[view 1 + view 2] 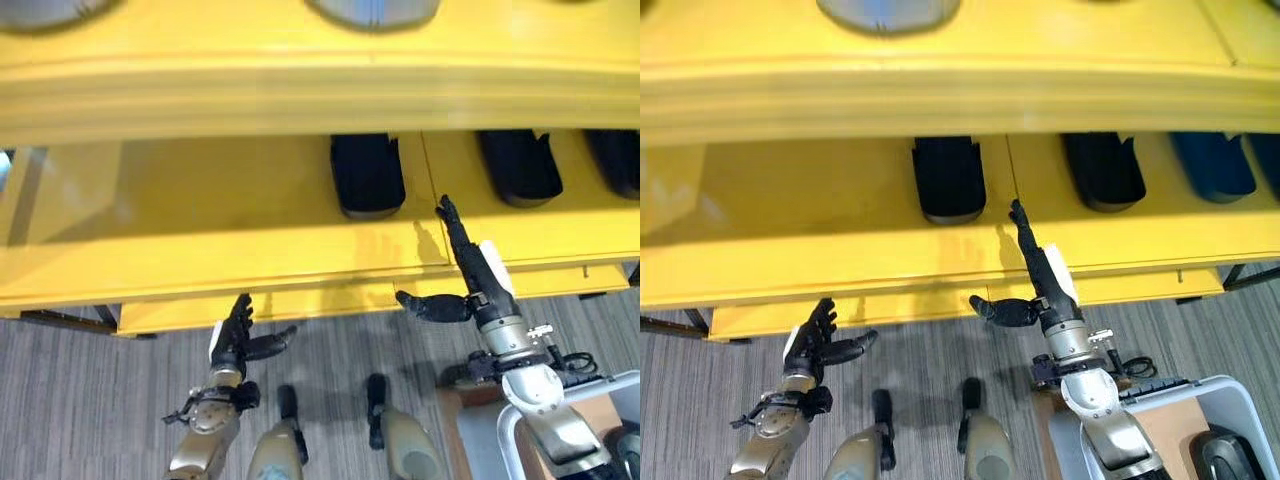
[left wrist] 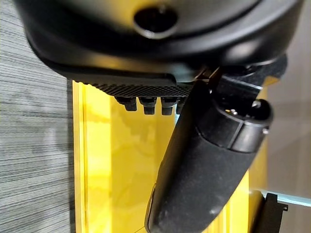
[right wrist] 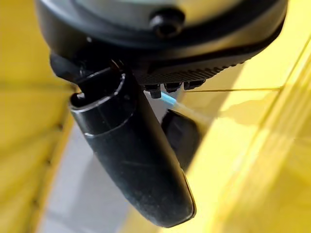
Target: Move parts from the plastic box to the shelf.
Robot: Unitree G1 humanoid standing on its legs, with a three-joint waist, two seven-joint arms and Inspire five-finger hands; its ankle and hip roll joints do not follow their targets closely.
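Brown cardboard can be seen next to the black part [image 1: 624, 450] in the grey plastic box. I should expect more cardboard to be hidden under the black part when I lift it.
A yellow shelf [image 1: 200, 210] spans the view. On its middle level lie dark parts: one [image 1: 367, 175] near the centre, a second [image 1: 520, 165] to its right and a third [image 1: 1212, 165] further right. My right hand [image 1: 468, 262] reaches over the shelf's front edge, fingers straight and thumb spread, holding nothing; its fingertips lie just right of the central part [image 3: 182, 136]. My left hand [image 1: 235, 335] hangs low in front of the shelf's bottom edge, open and empty. A grey plastic box [image 1: 1240, 392] at the lower right holds a black part [image 1: 1230, 455].
A grey rounded object [image 1: 890, 12] sits on the top shelf level. The left half of the middle shelf is bare. Grey striped carpet [image 1: 80, 400] lies in front of the shelf.
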